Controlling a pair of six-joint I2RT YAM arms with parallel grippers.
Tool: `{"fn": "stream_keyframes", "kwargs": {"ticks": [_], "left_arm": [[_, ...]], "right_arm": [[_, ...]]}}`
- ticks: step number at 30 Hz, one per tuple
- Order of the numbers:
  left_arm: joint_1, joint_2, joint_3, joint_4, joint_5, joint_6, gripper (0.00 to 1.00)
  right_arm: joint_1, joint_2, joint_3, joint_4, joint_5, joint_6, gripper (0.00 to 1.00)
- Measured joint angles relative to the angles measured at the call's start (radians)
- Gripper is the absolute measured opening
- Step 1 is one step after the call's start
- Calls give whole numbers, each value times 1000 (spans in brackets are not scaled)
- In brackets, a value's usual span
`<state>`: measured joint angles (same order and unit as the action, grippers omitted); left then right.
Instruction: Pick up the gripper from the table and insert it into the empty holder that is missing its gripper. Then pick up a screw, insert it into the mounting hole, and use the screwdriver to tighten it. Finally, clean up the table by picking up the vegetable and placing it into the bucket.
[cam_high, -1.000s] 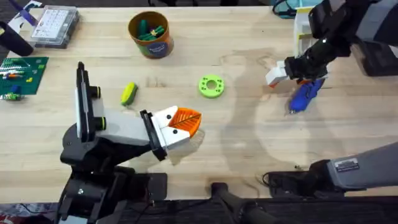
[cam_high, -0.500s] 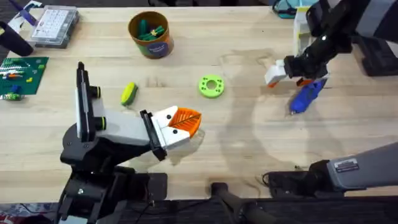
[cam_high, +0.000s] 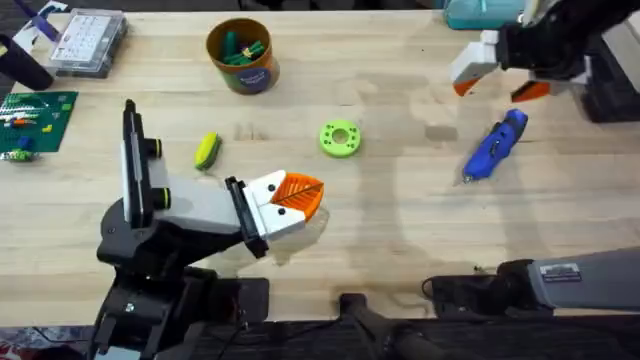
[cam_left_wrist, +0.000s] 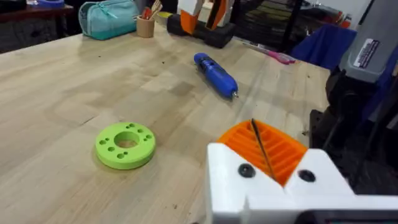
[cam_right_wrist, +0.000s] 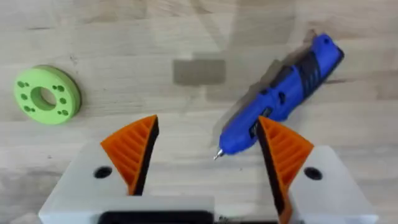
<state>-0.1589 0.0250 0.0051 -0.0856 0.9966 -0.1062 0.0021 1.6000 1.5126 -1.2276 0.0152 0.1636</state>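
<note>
The blue screwdriver (cam_right_wrist: 272, 106) shows a dark button (cam_right_wrist: 282, 98) on its body, so I expect it to shine light from its nose when I drive it with its tip down over my left gripper.
The blue screwdriver (cam_high: 495, 147) lies flat on the table at the right, also seen in the right wrist view (cam_right_wrist: 280, 99) and the left wrist view (cam_left_wrist: 216, 74). My right gripper (cam_high: 500, 80) hangs open above and behind it, nothing between its orange pads (cam_right_wrist: 134, 149). My left gripper (cam_high: 297, 197) rests shut and empty near the table's middle, its pads (cam_left_wrist: 264, 146) pressed together. The yellow-green vegetable (cam_high: 207, 150) lies left of centre. The orange bucket (cam_high: 242, 55) stands at the back with green pieces inside. A small holder with utensils, my left gripper and its screws are in view in the left wrist view.
A bright green ring (cam_high: 340, 139) lies between the two grippers, also visible in the wrist views (cam_left_wrist: 125, 144) (cam_right_wrist: 46, 94). A clear compartment box (cam_high: 88, 40) and a green board (cam_high: 35, 120) sit at the far left. A teal pouch (cam_left_wrist: 109, 17) is at the back right.
My right gripper has risen and pulled back to the right, away from the screwdriver, with its fingers now wide apart. The screwdriver stays on the table. The left arm has not moved.
</note>
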Motion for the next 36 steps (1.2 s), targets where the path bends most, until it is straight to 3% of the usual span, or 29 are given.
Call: {"fn": "stream_keyframes", "kwargs": {"ticks": [8, 17, 27, 36], "left_arm": [[0, 0, 0, 0, -3, 0, 9], [0, 0, 0, 0, -3, 0, 9], [0, 0, 0, 0, -3, 0, 9], [0, 0, 0, 0, -3, 0, 9]], "right_arm": [[-15, -86, -14, -88, 56, 131, 968], [-152, -189, -182, -14, 23, 195, 968], [-321, -168, -320, 100, -50, 309, 968], [-330, -56, -323, 214, -62, 342, 968]]}}
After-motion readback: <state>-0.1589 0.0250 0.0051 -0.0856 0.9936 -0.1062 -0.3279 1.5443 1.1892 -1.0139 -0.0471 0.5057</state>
